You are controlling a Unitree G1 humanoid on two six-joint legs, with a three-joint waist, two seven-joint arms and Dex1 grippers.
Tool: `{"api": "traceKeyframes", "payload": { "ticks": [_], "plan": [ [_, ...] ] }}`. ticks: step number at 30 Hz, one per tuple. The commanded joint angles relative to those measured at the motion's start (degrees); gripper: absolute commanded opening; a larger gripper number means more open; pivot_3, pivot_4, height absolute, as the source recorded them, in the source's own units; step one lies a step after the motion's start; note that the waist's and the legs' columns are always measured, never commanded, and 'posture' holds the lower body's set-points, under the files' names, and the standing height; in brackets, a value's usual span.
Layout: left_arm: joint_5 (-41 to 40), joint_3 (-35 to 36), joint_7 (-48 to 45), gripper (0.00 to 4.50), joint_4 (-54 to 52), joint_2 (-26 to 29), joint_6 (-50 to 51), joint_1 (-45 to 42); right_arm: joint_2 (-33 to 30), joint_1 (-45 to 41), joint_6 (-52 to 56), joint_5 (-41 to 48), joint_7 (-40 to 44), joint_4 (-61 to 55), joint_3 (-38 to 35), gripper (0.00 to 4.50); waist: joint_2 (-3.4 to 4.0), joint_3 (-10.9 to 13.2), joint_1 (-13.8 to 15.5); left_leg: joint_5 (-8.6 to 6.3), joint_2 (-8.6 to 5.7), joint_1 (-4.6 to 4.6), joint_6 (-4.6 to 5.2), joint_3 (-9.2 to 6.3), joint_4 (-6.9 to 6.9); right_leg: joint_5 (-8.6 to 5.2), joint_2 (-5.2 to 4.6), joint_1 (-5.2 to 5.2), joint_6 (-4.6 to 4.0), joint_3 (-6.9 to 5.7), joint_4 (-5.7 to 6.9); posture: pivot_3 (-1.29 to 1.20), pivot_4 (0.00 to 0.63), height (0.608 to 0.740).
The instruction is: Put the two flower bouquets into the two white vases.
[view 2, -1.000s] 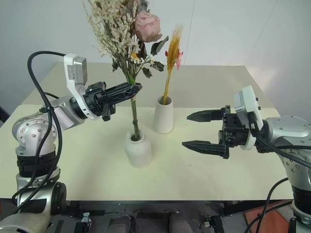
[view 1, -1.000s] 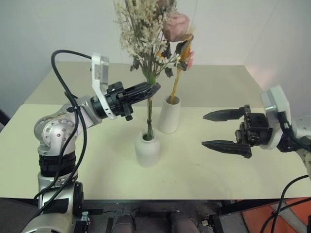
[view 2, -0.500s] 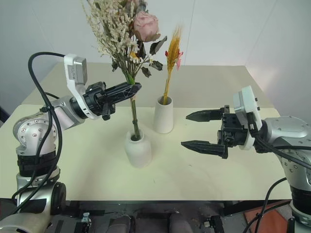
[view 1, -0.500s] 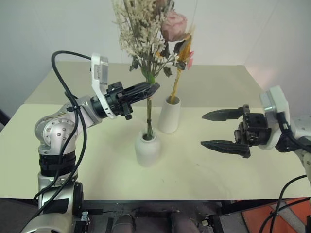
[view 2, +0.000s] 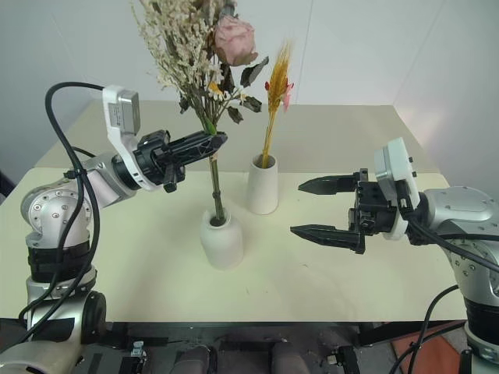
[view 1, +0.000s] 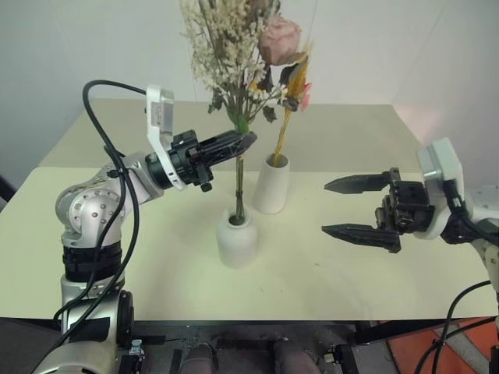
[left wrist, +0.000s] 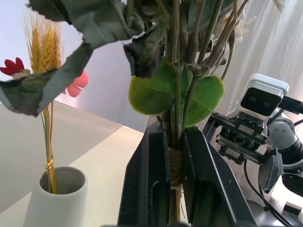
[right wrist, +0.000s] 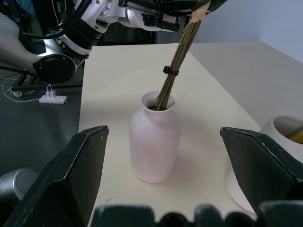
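Note:
The bushy bouquet's lower stems [view 1: 239, 204] are inside the short vase's opening [view 1: 236, 220]. My left gripper should keep lowering them until they stand deep inside, then let go.
My left gripper [view 1: 248, 142] is shut on the stems of the bushy bouquet [view 1: 234, 47], just under its green leaves. The stems [right wrist: 177, 61] run down into the mouth of the short round-shouldered vase [view 1: 237, 241], and the bunch stands nearly upright. Behind it, the taller vase [view 1: 271, 185] holds the slim yellow-orange straw bunch [view 1: 290, 93] with its pink-red blossoms. My right gripper [view 1: 325, 208] hangs open to the right of both vases, pointing at them with nothing between its fingers [right wrist: 71, 175]. In the left wrist view the tied stems [left wrist: 175, 163] sit pinched between the two fingers.
Both vases stand near the middle of the cream table [view 1: 351, 132]. A pale wall rises behind the table's far edge. A floor with cables and a power strip [right wrist: 52, 99] lies beyond the table's front edge.

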Motion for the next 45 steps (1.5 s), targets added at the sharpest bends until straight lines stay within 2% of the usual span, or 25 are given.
{"api": "traceKeyframes", "payload": {
  "ticks": [1, 20, 21, 32, 33, 41, 45],
  "plan": [
    [1.41, -1.03, -1.12, 0.09, -1.24, 0.61, -2.43, 0.69, 0.03, 0.03, -1.39, 0.64, -0.35, -1.62, -1.39, 4.50, 0.00, 0.00, -0.01, 0.00, 0.00, 0.00, 0.00, 0.00, 0.00, 0.00, 0.00, 0.00, 0.00, 0.00, 0.00, 0.00, 0.150, 0.740],
    [8.96, -5.37, -5.70, 0.09, -0.97, 1.32, -8.53, 7.27, 0.09, 0.15, -1.20, 0.73, -0.64, -1.70, -1.04, 4.50, 0.00, 0.00, -0.01, 0.00, 0.01, 0.01, 0.00, 0.00, 0.00, 0.00, 0.00, 0.00, 0.00, 0.00, 0.00, 0.00, 0.150, 0.740],
    [8.89, -5.34, -5.66, 0.83, -1.20, 1.29, -8.42, 7.46, 0.00, 0.21, -1.19, 0.74, -0.56, -1.70, -1.11, 4.50, 0.00, 0.00, 0.00, 0.00, 0.01, 0.00, 0.00, 0.00, 0.00, 0.00, 0.00, 0.00, 0.00, 0.00, 0.00, 0.00, 0.150, 0.740],
    [6.64, -4.70, -5.22, 4.29, -5.01, 2.15, -5.98, 11.19, -0.15, 0.23, -1.10, 0.58, -0.17, -1.52, -1.05, 4.50, 0.00, 0.00, -0.04, 0.00, 0.01, 0.01, 0.00, 0.00, 0.00, 0.00, 0.00, 0.00, 0.00, 0.00, -0.01, 0.00, 0.150, 0.740],
    [6.54, -4.56, -5.10, 4.45, -5.30, 2.45, -5.76, 11.69, -0.13, 0.24, -1.13, 0.53, -0.14, -1.46, -1.04, 4.50, 0.00, 0.00, -0.06, 0.00, 0.01, 0.01, 0.00, 0.00, 0.00, 0.00, 0.01, 0.00, 0.00, 0.00, -0.01, 0.00, 0.150, 0.740],
    [3.90, -2.56, -3.70, 4.45, -7.75, 4.73, -4.39, 14.92, 0.44, 0.27, -1.47, 0.06, -0.08, -1.20, -0.54, 4.50, 0.00, 0.00, -0.02, 0.00, 0.02, 0.01, 0.00, 0.00, 0.00, -0.01, 0.00, 0.00, 0.01, 0.00, -0.01, 0.00, 0.150, 0.740],
    [4.55, -3.86, -3.35, 4.45, -6.96, 4.31, -4.55, 14.48, 0.74, -0.08, -1.59, -0.09, 0.03, -0.87, -0.12, 4.50, 0.00, 0.00, -0.02, 0.00, 0.02, 0.01, 0.00, 0.00, 0.00, -0.01, 0.00, 0.00, 0.01, 0.00, -0.01, 0.00, 0.150, 0.740]
  ]
}}
